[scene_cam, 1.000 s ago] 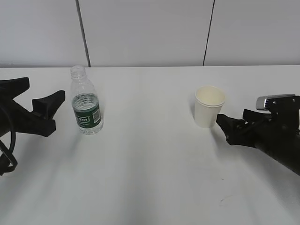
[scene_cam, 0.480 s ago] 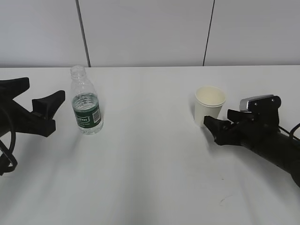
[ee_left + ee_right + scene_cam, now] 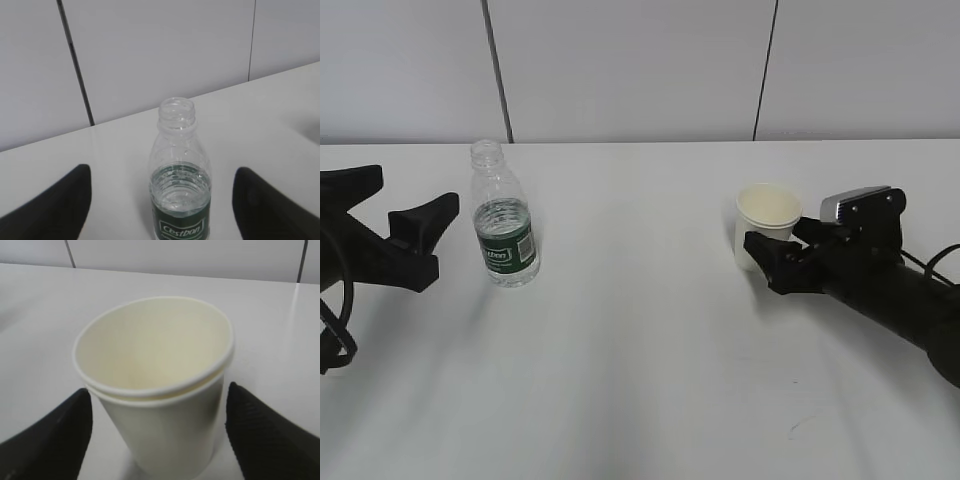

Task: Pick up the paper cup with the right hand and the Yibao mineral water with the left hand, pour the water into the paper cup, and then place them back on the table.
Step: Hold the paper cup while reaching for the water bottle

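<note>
The water line (image 3: 502, 205) is well below the bottle's open neck, so water will flow into the paper cup (image 3: 766, 226) only when the robot tips the bottle far over to one side.
The Yibao mineral water bottle (image 3: 504, 220), capless and about half full of clear water, stands upright on the white table (image 3: 640, 350) at the left. My left gripper (image 3: 417, 188) is open just left of it and not touching; in the left wrist view the bottle (image 3: 180, 190) stands ahead between the spread fingers of that gripper (image 3: 162, 212). The cream paper cup (image 3: 767, 208) stands upright at the right. My right gripper (image 3: 772, 238) is open with one finger on each side of the cup. In the right wrist view the cup (image 3: 160, 390) fills the gap of the gripper (image 3: 157, 437), with small gaps to both fingers.
A white panelled wall (image 3: 640, 70) with dark vertical seams rises behind the table's far edge. A few faint dark specks (image 3: 800, 428) mark the tabletop near the front right.
My right gripper has moved left across the table until its open fingers straddle the cup. The cup, the bottle and the left arm have not moved.
</note>
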